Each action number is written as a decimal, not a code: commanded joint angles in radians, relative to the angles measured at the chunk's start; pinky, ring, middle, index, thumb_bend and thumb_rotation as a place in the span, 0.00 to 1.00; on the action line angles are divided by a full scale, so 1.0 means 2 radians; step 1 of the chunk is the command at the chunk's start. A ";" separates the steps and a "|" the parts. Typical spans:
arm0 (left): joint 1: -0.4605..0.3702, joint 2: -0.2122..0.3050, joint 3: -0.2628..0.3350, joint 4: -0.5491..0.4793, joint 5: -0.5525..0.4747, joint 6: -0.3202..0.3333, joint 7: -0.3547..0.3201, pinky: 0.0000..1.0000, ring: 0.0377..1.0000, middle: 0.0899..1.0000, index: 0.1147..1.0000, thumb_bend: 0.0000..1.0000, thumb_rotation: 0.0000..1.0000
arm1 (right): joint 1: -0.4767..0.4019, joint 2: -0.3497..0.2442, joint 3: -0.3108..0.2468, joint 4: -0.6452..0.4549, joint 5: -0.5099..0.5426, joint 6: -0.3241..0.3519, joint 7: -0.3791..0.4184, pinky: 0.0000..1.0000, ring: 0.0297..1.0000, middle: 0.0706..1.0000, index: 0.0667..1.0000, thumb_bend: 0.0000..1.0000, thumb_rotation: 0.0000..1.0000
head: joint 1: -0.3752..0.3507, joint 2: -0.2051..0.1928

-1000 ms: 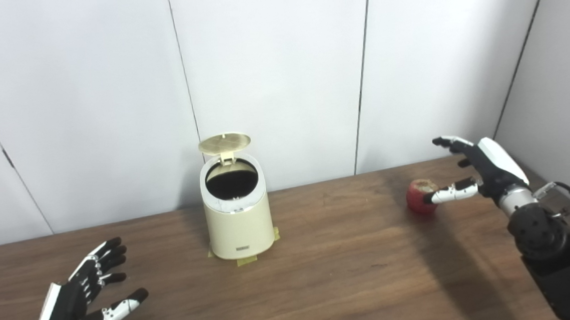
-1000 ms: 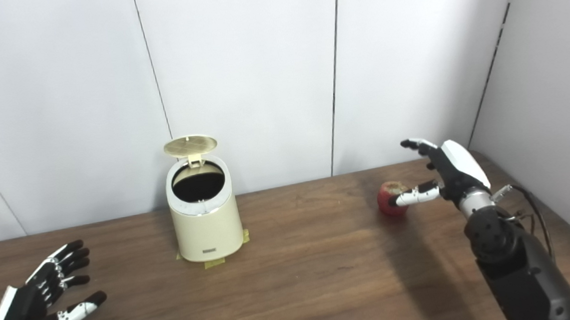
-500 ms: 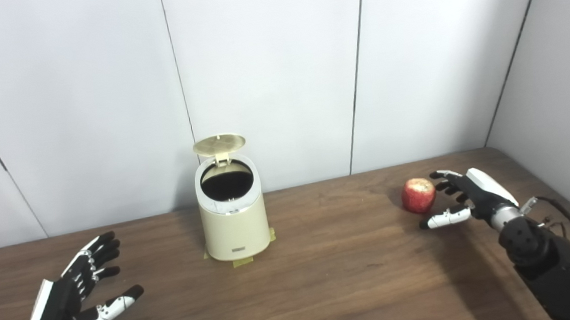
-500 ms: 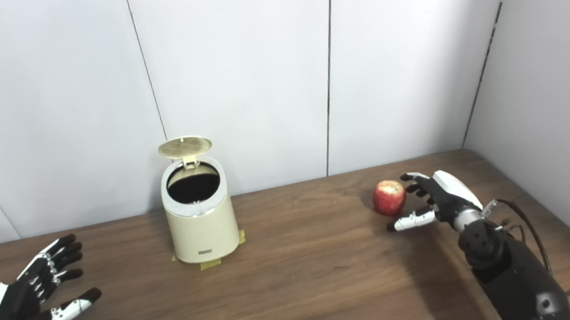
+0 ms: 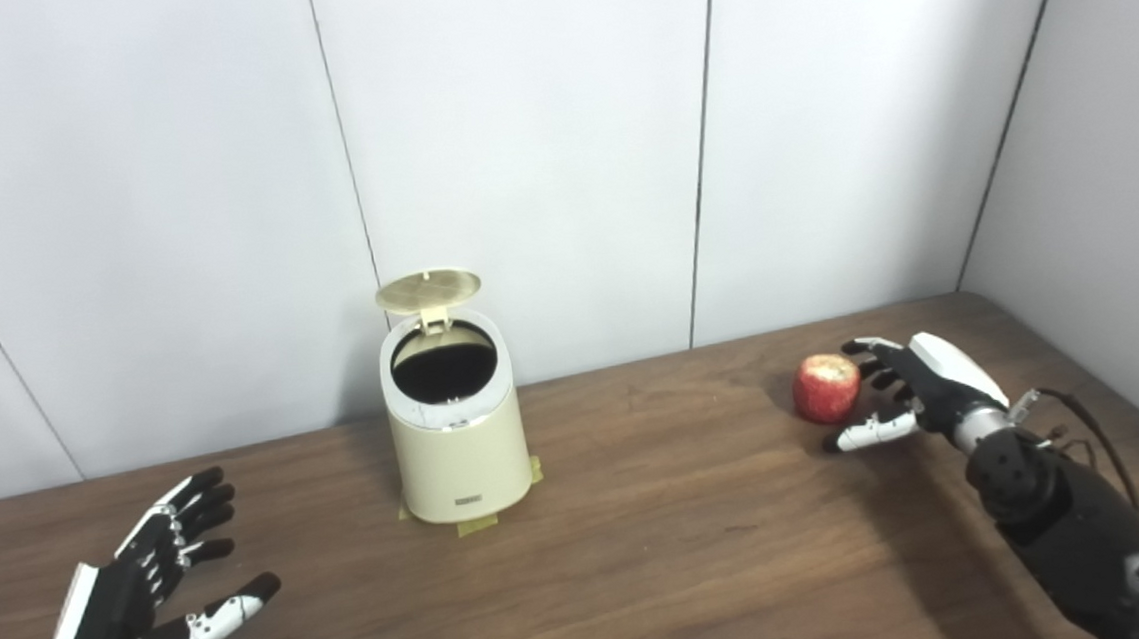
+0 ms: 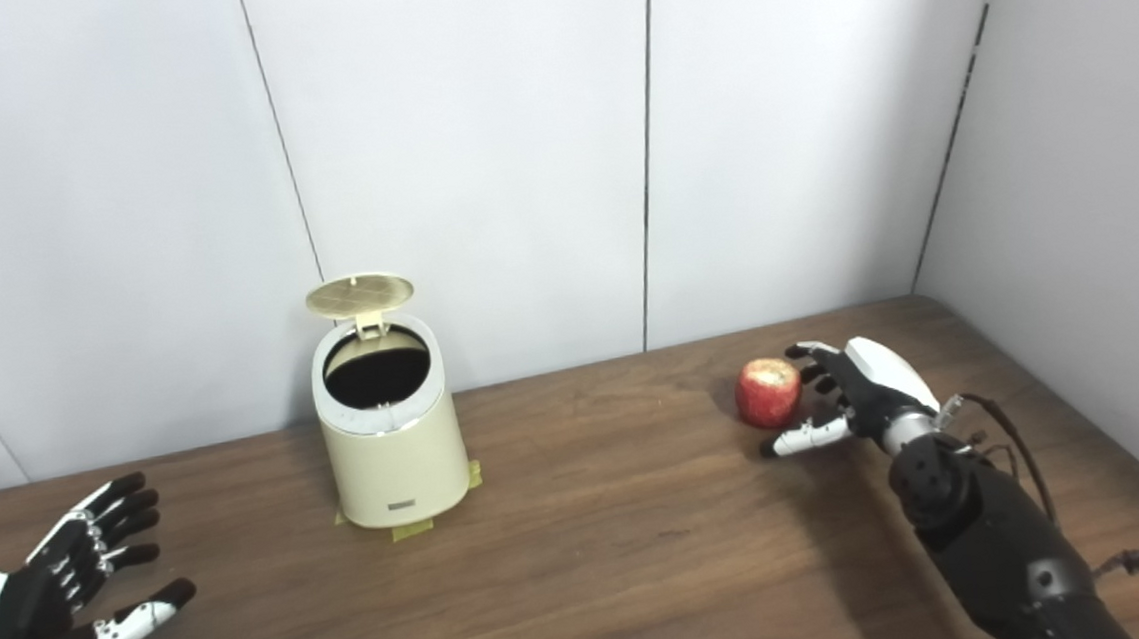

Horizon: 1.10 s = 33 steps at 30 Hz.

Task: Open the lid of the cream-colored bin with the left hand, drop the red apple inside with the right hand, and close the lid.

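Note:
My gripper will drop the red apple (image 5: 826, 388), and the apple should fall fully out of sight, because the bin's dark opening (image 5: 446, 369) is wider than the apple.
The cream-colored bin (image 5: 457, 433) stands at the back middle of the wooden table, taped at its base. Its round lid (image 5: 427, 290) is flipped up and the dark inside shows. The red apple (image 5: 826, 388) sits on the table at the right. My right hand (image 5: 910, 391) is open just right of the apple, fingers spread around its far side and thumb in front, almost touching it. My left hand (image 5: 152, 589) is open and empty, palm facing right, low at the front left, well apart from the bin.
The wooden table (image 5: 645, 545) runs to white wall panels at the back and to a side wall at the right. Yellow tape (image 5: 474, 524) marks the bin's foot. A cable (image 6: 1138, 557) trails by my right forearm.
My right hand has come down from above the apple to table height beside it. The camera has turned a little to the right. The left hand has stayed low and open.

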 commanded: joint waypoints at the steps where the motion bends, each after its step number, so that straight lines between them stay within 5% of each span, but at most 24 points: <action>1: -0.015 0.006 0.001 -0.022 0.003 -0.002 0.002 0.73 0.82 0.83 0.85 0.65 0.00 | -0.027 -0.004 0.002 0.002 -0.005 -0.012 -0.013 0.69 0.75 0.74 0.83 0.90 0.33 | 0.001 0.002; 15: -0.012 0.006 -0.005 -0.035 0.024 0.001 0.004 0.70 0.81 0.82 0.86 0.63 0.00 | -0.040 -0.003 0.028 0.023 -0.014 -0.014 -0.011 0.62 0.67 0.70 0.79 0.85 0.32 | 0.011 0.008; 19: -0.009 0.004 -0.005 -0.037 0.021 0.001 0.005 0.71 0.82 0.83 0.87 0.62 0.00 | -0.045 0.000 0.033 0.050 -0.017 -0.048 -0.039 0.58 0.62 0.63 0.67 0.78 0.23 | 0.012 0.010; 20: -0.009 0.004 -0.005 -0.038 0.023 0.003 0.006 0.71 0.81 0.83 0.87 0.62 0.00 | -0.047 0.002 0.033 0.061 -0.019 -0.062 -0.055 0.57 0.59 0.59 0.56 0.65 0.18 | 0.012 0.010; 22: -0.009 0.004 -0.005 -0.037 0.023 0.004 0.007 0.71 0.81 0.83 0.87 0.62 0.00 | -0.048 0.005 0.031 0.073 -0.021 -0.078 -0.079 0.54 0.54 0.50 0.45 0.55 0.04 | 0.013 0.012; 25: -0.010 0.004 -0.005 -0.032 0.017 -0.001 0.003 0.72 0.82 0.83 0.88 0.62 0.00 | -0.048 0.010 0.026 0.077 -0.018 -0.088 -0.101 0.40 0.41 0.42 0.49 0.53 0.00 | 0.014 0.012; 33: -0.014 0.005 -0.006 -0.020 0.019 -0.014 0.004 0.70 0.81 0.82 0.87 0.62 0.02 | -0.046 0.014 0.024 0.074 -0.016 -0.097 -0.124 0.39 0.40 0.40 0.49 0.52 0.00 | 0.017 0.013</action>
